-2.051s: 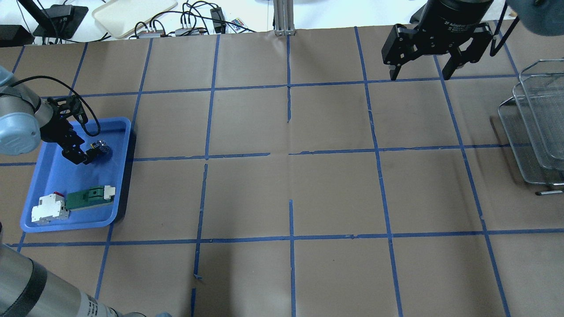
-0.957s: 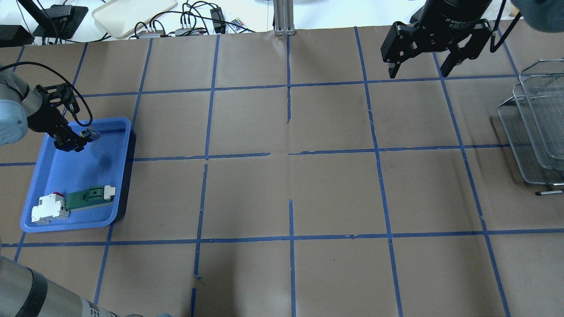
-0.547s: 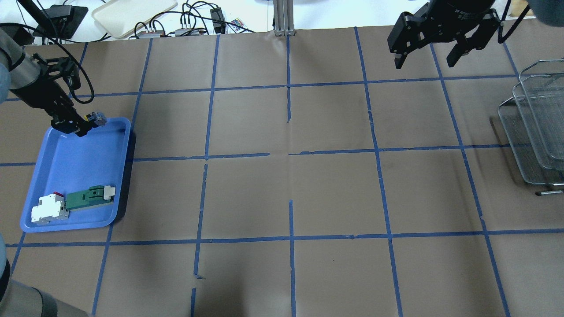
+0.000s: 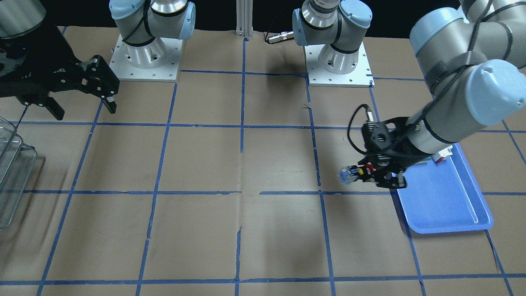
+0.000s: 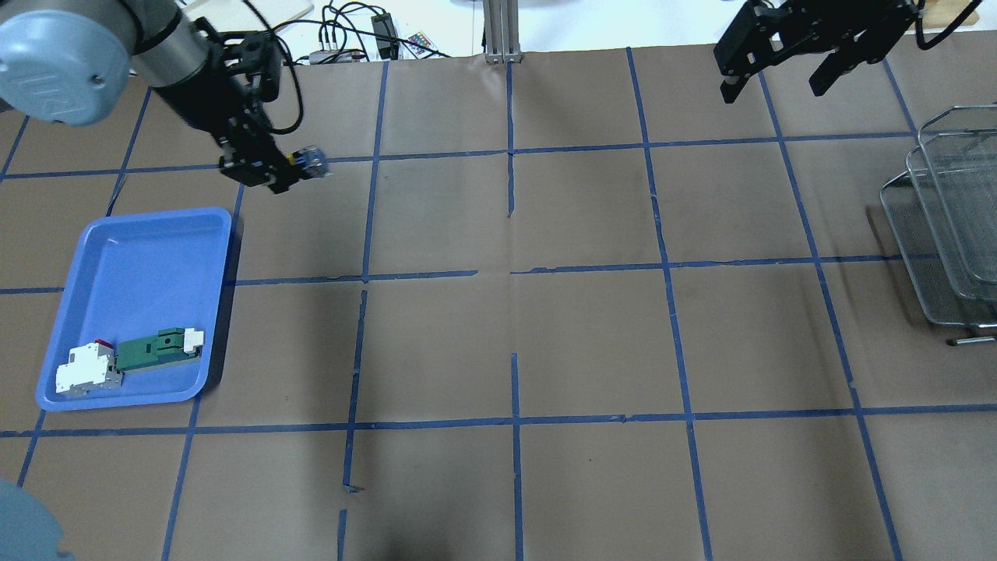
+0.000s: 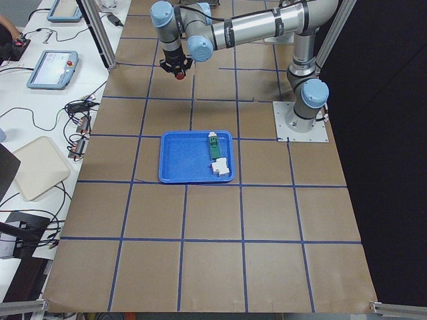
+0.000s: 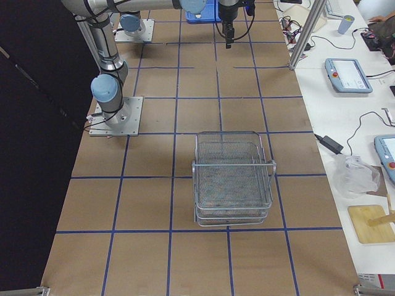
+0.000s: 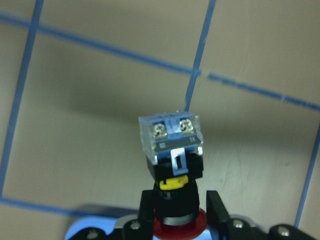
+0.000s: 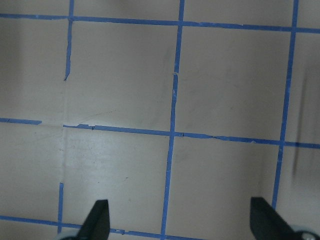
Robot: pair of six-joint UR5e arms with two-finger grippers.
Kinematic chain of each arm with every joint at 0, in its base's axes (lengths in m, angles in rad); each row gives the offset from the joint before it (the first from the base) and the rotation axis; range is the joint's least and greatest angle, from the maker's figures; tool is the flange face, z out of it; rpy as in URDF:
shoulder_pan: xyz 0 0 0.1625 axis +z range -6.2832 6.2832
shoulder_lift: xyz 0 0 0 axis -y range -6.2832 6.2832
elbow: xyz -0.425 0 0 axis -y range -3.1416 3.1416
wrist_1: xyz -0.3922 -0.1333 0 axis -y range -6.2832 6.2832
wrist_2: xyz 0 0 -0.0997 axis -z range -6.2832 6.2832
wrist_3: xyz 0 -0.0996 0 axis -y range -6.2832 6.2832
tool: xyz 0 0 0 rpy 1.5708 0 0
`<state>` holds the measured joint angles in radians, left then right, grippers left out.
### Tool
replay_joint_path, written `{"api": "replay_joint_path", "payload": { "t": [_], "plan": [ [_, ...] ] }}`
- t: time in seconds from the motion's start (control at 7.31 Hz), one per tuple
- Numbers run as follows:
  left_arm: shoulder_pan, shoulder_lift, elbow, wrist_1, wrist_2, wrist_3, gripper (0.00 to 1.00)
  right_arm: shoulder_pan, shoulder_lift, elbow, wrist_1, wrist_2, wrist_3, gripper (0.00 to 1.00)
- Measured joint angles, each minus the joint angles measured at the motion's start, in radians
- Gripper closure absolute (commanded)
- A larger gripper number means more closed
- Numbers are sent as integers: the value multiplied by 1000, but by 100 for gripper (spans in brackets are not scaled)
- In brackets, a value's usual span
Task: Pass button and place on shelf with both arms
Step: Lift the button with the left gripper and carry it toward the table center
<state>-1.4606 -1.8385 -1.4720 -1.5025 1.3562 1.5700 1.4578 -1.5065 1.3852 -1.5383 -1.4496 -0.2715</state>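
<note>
The button should be taken by its free block end (image 4: 347,175), so my right gripper, pointing down at the brown paper (image 9: 165,120), should first tilt to face my left gripper.
The button (image 5: 309,161) has a red cap, a black-yellow collar and a blue-grey block. My left gripper (image 5: 290,169) is shut on it at the cap end and holds it in the air beyond the blue tray's far right corner. The left wrist view shows the block end (image 8: 171,136) pointing away from the fingers (image 8: 146,212). It also shows in the front view (image 4: 352,172). My right gripper (image 5: 773,87) is open and empty, high over the far right of the table. The wire-mesh shelf (image 5: 950,226) stands at the right edge.
The blue tray (image 5: 140,257) lies at the left and holds a green-and-white connector (image 5: 153,351) and a white part (image 5: 86,372). Brown paper with blue tape lines covers the table. Cables and a beige tray lie beyond the far edge.
My left gripper has lifted the button out of the blue tray and carried it up and to the right, past the tray's far corner. My right gripper drifted slightly right, still open.
</note>
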Motion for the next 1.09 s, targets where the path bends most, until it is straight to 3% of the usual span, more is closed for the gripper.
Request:
{"api": "replay_joint_path", "payload": {
  "t": [0.14, 0.41, 0.68, 1.09],
  "plan": [
    [-57, 13, 4, 3, -102, -2, 100, -43, -10, 0, -1, 62, -143, 0],
    [-125, 42, 17, 13, -274, -22, 100, -116, -31, 8, 2, 270, -394, 1],
    [-192, 54, 44, 67, -331, -100, 100, -152, -37, 21, 7, 401, -680, 12],
    [-337, 37, 56, 288, -342, -170, 100, -154, -56, 122, 13, 551, -1126, 11]
  ]
}}
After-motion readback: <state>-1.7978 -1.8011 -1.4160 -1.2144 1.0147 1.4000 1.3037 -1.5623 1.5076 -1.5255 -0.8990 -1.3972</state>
